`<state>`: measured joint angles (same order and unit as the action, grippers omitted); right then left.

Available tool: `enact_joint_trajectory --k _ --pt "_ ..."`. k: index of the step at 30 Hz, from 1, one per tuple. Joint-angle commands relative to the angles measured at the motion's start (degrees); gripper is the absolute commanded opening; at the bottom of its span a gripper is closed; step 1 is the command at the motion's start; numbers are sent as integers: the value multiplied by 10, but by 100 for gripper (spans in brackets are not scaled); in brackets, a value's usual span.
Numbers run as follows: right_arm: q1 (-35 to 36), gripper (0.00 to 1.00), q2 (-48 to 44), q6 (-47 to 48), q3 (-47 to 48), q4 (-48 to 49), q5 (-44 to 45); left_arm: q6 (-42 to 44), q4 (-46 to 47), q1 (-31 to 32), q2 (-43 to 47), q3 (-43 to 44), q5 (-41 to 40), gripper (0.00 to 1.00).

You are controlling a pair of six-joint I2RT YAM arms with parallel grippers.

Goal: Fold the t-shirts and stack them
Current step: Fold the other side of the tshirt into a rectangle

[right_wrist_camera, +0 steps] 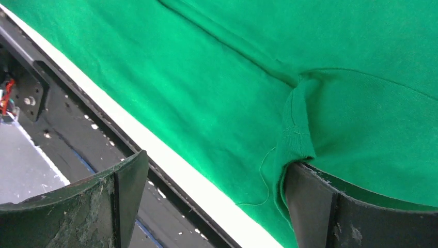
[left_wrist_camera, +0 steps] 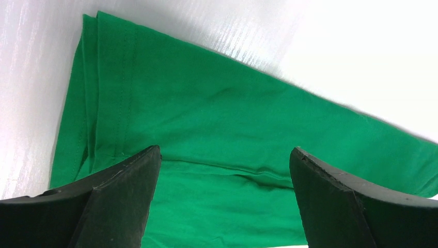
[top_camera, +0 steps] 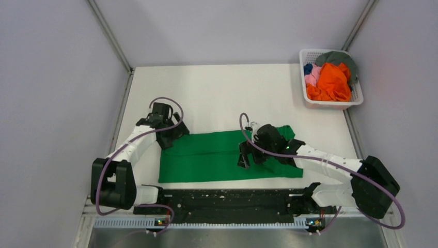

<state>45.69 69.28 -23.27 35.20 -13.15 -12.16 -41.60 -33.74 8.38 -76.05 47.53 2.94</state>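
Observation:
The green t-shirt's long band (top_camera: 212,156) lies along the front edge of the table, so next my right gripper swings the collar end (top_camera: 288,133) toward the back before I fold the t-shirt's hem.
A bright green t-shirt (top_camera: 222,155) lies flat, folded into a long band, on the white table near its front edge. My left gripper (top_camera: 174,135) hangs open just above the shirt's far left corner; in the left wrist view (left_wrist_camera: 224,157) the layered green hems (left_wrist_camera: 103,103) lie below the spread fingers. My right gripper (top_camera: 247,155) is open over the shirt's right half. In the right wrist view (right_wrist_camera: 214,173) one finger (right_wrist_camera: 320,206) presses against a ribbed fold of the green cloth (right_wrist_camera: 297,129), and the other hangs over the table's front edge.
A white lattice basket (top_camera: 330,105) stands at the back right, holding an orange shirt (top_camera: 333,82), a pink one (top_camera: 312,77), a blue one (top_camera: 308,67) and a grey one (top_camera: 335,58). A black rail (top_camera: 227,204) runs along the table's front edge.

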Motion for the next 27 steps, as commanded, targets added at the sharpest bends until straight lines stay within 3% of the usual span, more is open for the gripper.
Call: enact_joint_trajectory --k 1,5,12,21,27 --pt "6 96 -57 -5 2 -16 34 5 19 9 -7 5 -2 99" --pt "5 99 -58 -43 13 -72 168 6 19 28 -20 19 -3 99" --pt "6 99 -39 -6 -14 17 -1 6 13 43 -52 45 -8 99" --pt "9 99 -6 9 -49 125 -78 1 15 53 -60 39 -12 99" --pt "10 99 66 1 -42 164 -64 -1 13 58 -56 33 -14 99"
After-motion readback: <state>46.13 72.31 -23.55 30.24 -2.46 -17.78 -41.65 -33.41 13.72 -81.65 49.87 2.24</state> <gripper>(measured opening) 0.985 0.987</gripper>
